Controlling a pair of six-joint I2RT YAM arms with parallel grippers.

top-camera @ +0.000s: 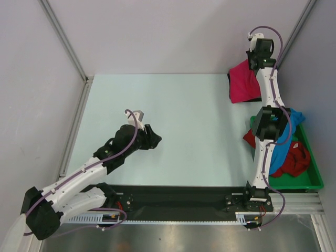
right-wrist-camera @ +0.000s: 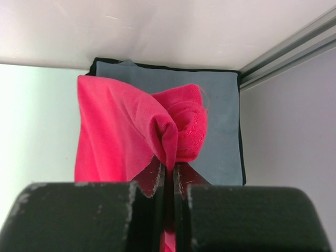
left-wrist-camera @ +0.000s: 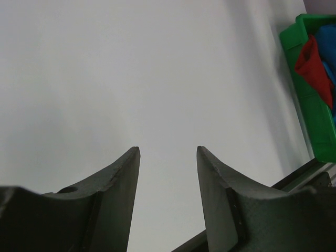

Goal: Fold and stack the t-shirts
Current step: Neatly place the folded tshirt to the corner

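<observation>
My right gripper now pulls the pink-red fold (right-wrist-camera: 178,118), which hangs over the grey-blue t-shirt short of its back corner (right-wrist-camera: 230,79), toward that corner until the edges nearly meet, and then lets go.
My right gripper (right-wrist-camera: 169,168) is shut on a fold of the bright pink-red t-shirt (right-wrist-camera: 126,131) and holds it over the folded grey-blue t-shirt (right-wrist-camera: 223,121) at the table's far right corner. From above, the pink-red shirt (top-camera: 243,84) hangs by my right arm near the back wall. A bright blue t-shirt (top-camera: 286,137) and a darker red one (top-camera: 295,160) lie bunched in the green tray (top-camera: 315,181). My left gripper (left-wrist-camera: 168,152) is open and empty over bare table at the left (top-camera: 152,139).
The green tray also shows at the right edge of the left wrist view (left-wrist-camera: 310,110). Aluminium frame posts stand at the back corners (top-camera: 63,39). A black strip runs along the near table edge (top-camera: 173,202).
</observation>
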